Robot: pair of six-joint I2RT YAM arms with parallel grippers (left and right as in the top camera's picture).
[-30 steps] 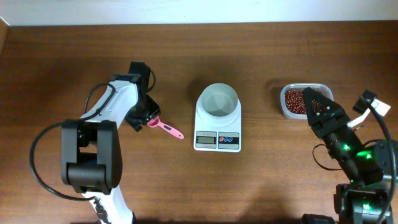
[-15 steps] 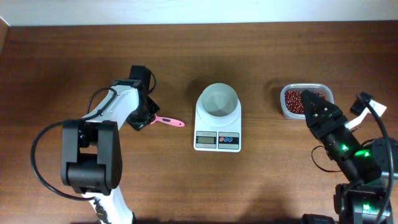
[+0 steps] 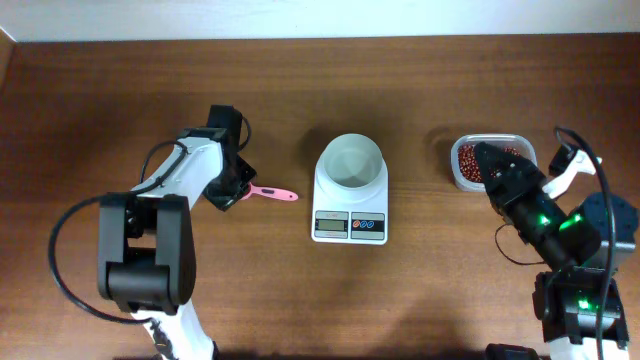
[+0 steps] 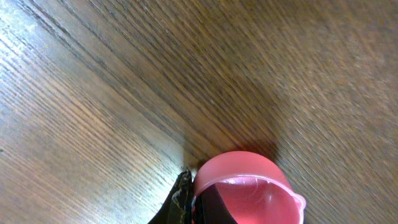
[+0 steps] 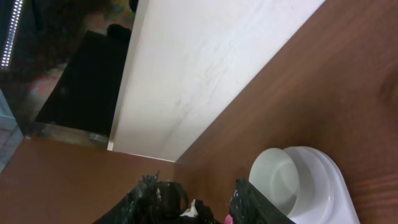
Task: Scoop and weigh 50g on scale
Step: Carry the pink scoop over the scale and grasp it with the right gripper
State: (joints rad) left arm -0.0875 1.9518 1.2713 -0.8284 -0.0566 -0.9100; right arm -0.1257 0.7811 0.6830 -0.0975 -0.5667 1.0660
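Observation:
The pink spoon is in my left gripper, held by its bowl end (image 3: 251, 190), far from the tub of beans. Next, my right gripper takes the spoon's handle (image 3: 281, 194) before it scoops.
The white scale (image 3: 349, 215) stands mid-table with a round white bowl (image 3: 351, 162) on it. Both show at the lower right of the right wrist view, the bowl (image 5: 280, 180) on the scale (image 5: 333, 186). The reddish-brown beans (image 3: 468, 158) lie in a clear tub (image 3: 455, 180) at the right. My left gripper (image 3: 232, 195) is shut on the bowl end of a pink spoon (image 3: 272, 193), whose handle points right toward the scale. In the left wrist view the spoon's cup (image 4: 249, 186) sits against a black finger (image 4: 180, 202), low over the wood. My right gripper (image 3: 487, 160) hangs shut over the tub, its jaws together (image 5: 205, 199).
The left arm's base (image 3: 145, 265) fills the lower left and the right arm's body (image 3: 565, 250) the lower right. A pale wall edge (image 3: 320, 20) runs along the table's far side.
My left gripper has shut on the spoon's bowl end, and the handle has swung to lie level. The right arm has shifted slightly down and left over the tub.

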